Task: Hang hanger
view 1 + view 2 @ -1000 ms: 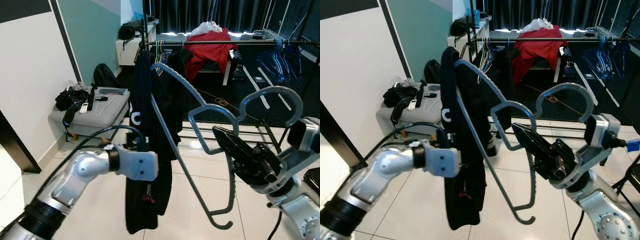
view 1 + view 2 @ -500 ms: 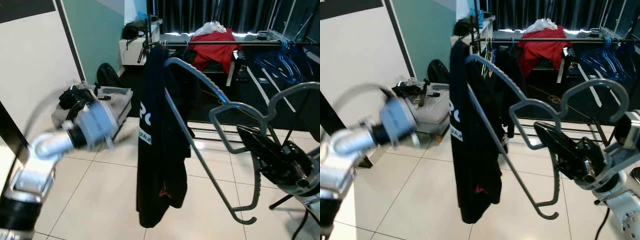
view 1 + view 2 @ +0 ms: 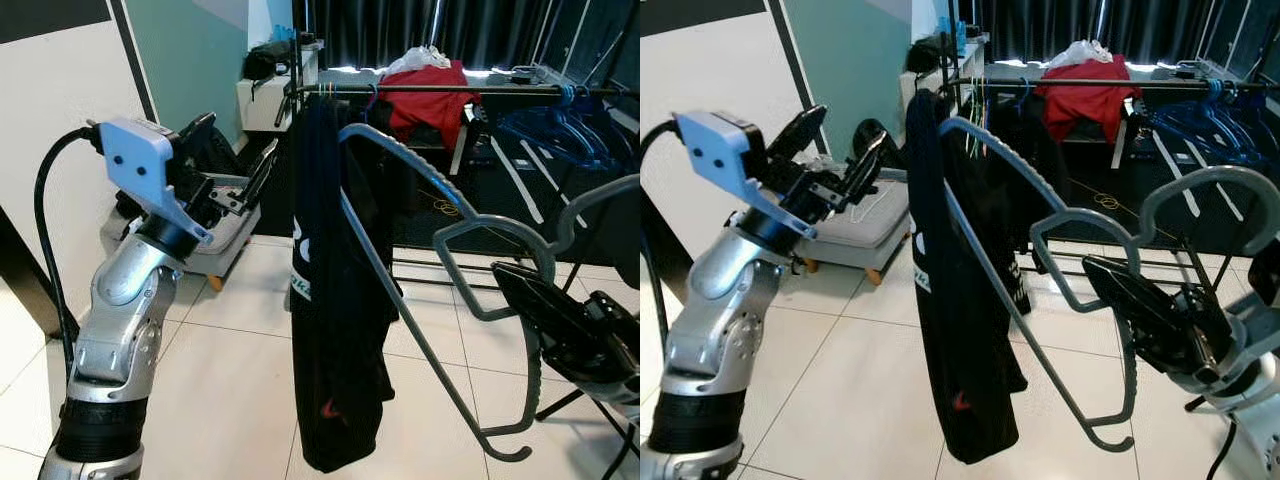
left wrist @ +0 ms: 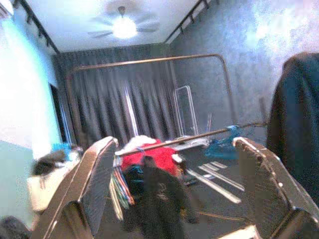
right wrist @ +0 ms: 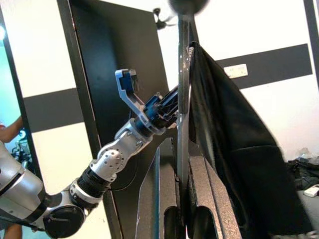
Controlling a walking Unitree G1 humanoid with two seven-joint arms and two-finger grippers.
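Observation:
My gripper will pull the bunched garment (image 3: 340,330) across, and it will spread wide and show more print, since white lettering (image 3: 301,278) cuts off at the black garment's edge.
A grey plastic hanger (image 3: 425,335) is tilted in front of me, with a black garment (image 3: 335,330) draped over its raised end. My right gripper (image 3: 530,300) is shut on the hanger just below its hook (image 3: 600,195). In the right wrist view the hanger's bar (image 5: 183,99) runs up between the closed fingers, with the garment (image 5: 234,149) beside it. My left gripper (image 3: 235,150) is raised at the left, open and holding nothing, apart from the garment. Its fingers (image 4: 94,184) frame the clothes rail (image 4: 199,137) in the left wrist view.
The black clothes rail (image 3: 450,88) stands at the back, carrying dark clothes and blue hangers (image 3: 555,120), with a red garment (image 3: 430,100) lying behind it. A grey ottoman (image 3: 230,215) with clutter on top sits on the floor by the left wall. Tiled floor (image 3: 230,380) lies between.
My left arm has swung from low beside the garment up to the left, and its gripper now stands open. The hanger has stayed in my right gripper. The camera has shifted slightly.

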